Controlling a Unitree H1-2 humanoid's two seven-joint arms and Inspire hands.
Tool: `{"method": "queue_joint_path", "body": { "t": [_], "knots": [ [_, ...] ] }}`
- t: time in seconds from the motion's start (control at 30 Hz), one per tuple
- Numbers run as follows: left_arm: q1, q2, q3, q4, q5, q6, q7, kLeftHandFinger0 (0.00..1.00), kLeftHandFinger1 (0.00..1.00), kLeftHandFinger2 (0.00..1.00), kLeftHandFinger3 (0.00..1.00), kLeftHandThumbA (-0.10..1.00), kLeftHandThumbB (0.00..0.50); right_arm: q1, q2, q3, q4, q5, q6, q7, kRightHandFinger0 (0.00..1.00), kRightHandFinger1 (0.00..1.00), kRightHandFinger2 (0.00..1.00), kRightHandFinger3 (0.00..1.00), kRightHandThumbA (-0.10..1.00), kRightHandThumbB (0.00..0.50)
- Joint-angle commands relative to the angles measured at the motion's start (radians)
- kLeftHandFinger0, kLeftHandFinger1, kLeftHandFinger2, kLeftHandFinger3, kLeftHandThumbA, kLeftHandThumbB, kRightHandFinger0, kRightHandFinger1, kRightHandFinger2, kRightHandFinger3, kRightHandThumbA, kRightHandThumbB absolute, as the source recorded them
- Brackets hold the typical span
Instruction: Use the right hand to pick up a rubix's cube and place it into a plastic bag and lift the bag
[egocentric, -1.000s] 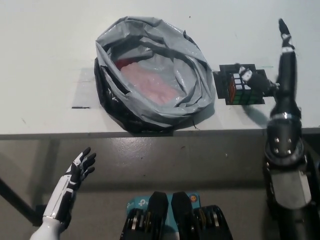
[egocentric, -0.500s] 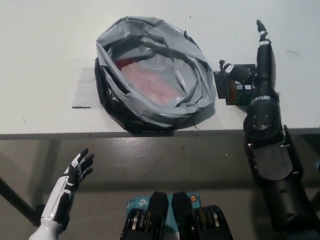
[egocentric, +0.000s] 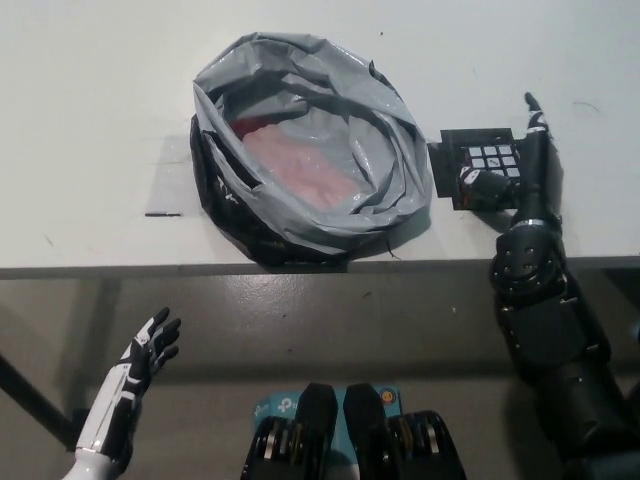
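Observation:
The plastic bag will stay open when I carry the Rubik's cube into it, because the grey rim stands wide open all the way around by itself.
The Rubik's cube sits on the white table just right of the plastic bag, its white top face showing. The grey plastic bag, black on the outside, lies with its mouth wide open and something pink inside. My black right hand rests against the cube's right side, with the thumb across the cube's near face and one finger stretched past its far right corner. The fingers are apart and the cube stays on the table. My white left hand hangs open below the table edge at lower left.
The table's front edge runs across the picture below the bag. A short dark mark lies on the table left of the bag. Grey floor shows beneath the edge.
My right hand has drawn back toward me and lower along the cube's right side; its thumb went from the cube's top left to its near face. The left hand sank slightly.

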Motion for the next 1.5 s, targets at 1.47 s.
{"method": "queue_joint_path", "body": {
  "t": [1.47],
  "knots": [
    [-0.023,0.01,0.027,-0.021,0.001,-0.038,0.005,1.0,1.0,1.0,1.0,1.0,0.238,-0.118,0.007,0.005,0.185,0.148,-0.044,-0.029,1.0,1.0,1.0,1.0,0.87,0.448]
  ]
}}
